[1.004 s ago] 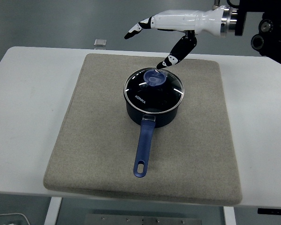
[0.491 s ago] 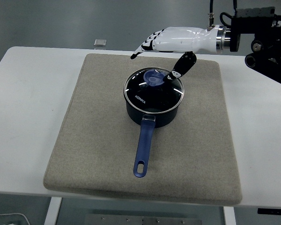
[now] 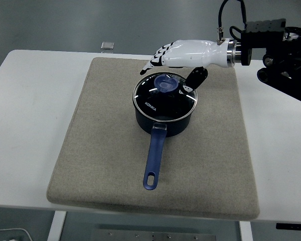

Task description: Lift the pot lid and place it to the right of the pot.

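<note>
I should expect to find an empty pot (image 3: 176, 127) when I raise the lid, because only even darkness shows through the glass lid (image 3: 169, 104).
A dark blue saucepan (image 3: 163, 122) stands on the grey mat, its long blue handle (image 3: 154, 159) pointing toward the near edge. A glass lid (image 3: 164, 98) with a blue knob (image 3: 165, 83) covers it. My right hand (image 3: 173, 68), white with black fingertips, reaches in from the right and hovers just above and behind the knob. Its fingers are spread over the far side of the lid and the thumb (image 3: 191, 81) hangs down to the right of the knob. It holds nothing. The left arm is out of view.
The grey mat (image 3: 110, 150) covers most of the white table (image 3: 35, 110). A small square object (image 3: 107, 45) lies at the table's far edge. Bare mat shows to the right of the pot (image 3: 218, 130). The black arm housing (image 3: 276, 50) sits at the upper right.
My right hand has come down and drawn in toward the lid knob. The fingers have lowered from well above the pot to just behind the knob. The pot and lid have not moved.
</note>
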Controlling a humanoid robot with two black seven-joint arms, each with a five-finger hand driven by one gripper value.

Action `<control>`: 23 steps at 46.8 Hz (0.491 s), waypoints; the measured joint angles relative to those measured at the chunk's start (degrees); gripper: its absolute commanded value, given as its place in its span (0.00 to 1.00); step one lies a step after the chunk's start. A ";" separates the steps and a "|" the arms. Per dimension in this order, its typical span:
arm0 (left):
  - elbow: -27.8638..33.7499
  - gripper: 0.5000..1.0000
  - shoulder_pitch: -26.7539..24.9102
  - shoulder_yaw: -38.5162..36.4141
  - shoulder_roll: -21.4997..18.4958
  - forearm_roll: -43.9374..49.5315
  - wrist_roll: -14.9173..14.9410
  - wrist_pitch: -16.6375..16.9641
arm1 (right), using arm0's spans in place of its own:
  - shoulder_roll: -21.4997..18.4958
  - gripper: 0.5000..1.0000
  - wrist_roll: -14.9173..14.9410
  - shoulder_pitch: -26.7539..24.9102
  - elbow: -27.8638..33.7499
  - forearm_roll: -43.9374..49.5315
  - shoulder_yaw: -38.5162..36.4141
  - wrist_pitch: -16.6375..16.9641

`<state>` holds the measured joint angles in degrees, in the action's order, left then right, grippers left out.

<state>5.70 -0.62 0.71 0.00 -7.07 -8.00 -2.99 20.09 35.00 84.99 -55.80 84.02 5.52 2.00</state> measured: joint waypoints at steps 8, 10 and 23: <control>-0.03 1.00 0.00 -0.01 0.00 0.04 0.00 0.00 | -0.05 0.81 0.00 0.00 0.00 0.66 1.06 -0.90; -0.01 1.00 0.00 -0.01 0.00 0.04 0.00 0.00 | -0.05 0.81 0.00 0.00 0.00 0.83 1.27 -1.07; -0.10 1.00 0.01 -0.01 0.00 0.03 0.00 0.00 | -0.83 0.81 0.00 -0.26 0.60 1.66 2.71 -2.99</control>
<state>5.60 -0.61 0.70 0.00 -7.03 -8.00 -2.99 19.27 35.00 84.73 -55.20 85.68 8.23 -0.99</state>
